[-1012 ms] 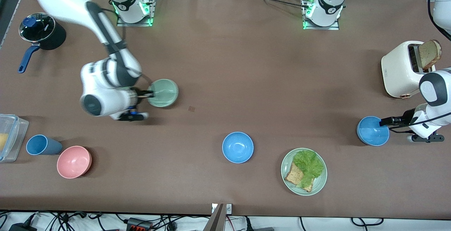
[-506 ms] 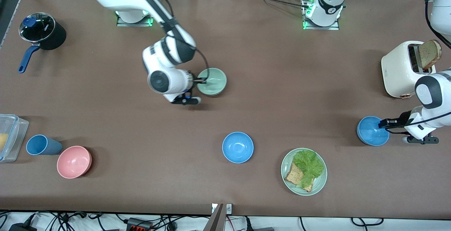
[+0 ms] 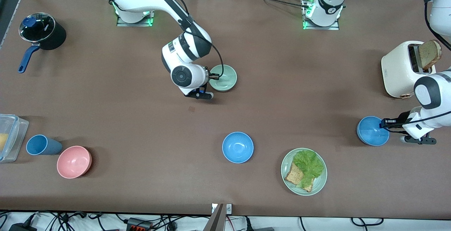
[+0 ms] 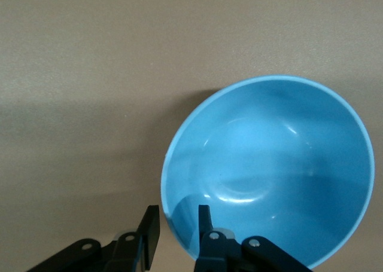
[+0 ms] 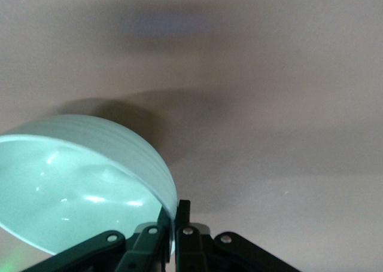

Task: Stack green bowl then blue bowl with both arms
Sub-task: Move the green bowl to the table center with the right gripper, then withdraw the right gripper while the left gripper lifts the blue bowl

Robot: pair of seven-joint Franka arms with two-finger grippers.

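My right gripper should put the green bowl (image 3: pixel 225 80) down, since it hangs tilted there, and back away clear before my left gripper brings the blue bowl (image 3: pixel 371 131).
The green bowl (image 3: pixel 224 78) hangs in my right gripper (image 3: pixel 213 77), which is shut on its rim, low over the middle of the table toward the robots' bases. In the right wrist view the bowl (image 5: pixel 78 182) is tilted above its shadow, and the gripper (image 5: pixel 173 209) pinches its edge. One blue bowl (image 3: pixel 371 131) sits on the table near the left arm's end. My left gripper (image 3: pixel 382 123) is open and straddles its rim. In the left wrist view the gripper (image 4: pixel 176 215) has one finger inside the bowl (image 4: pixel 269 164) and one outside. A second blue bowl (image 3: pixel 238 147) sits alone, nearer the camera.
A pale green plate (image 3: pixel 319 185) with lettuce and toast lies near the second blue bowl. A toaster (image 3: pixel 401 68) stands by the left arm. A pink bowl (image 3: pixel 74 162), a blue tumbler (image 3: pixel 40 145), a clear container (image 3: pixel 10 137) and a black pot (image 3: pixel 42 31) are at the right arm's end.
My right arm has carried the green bowl from the right arm's end toward the table's middle and lower. My left gripper has stayed at the blue bowl's rim, shifting only slightly.
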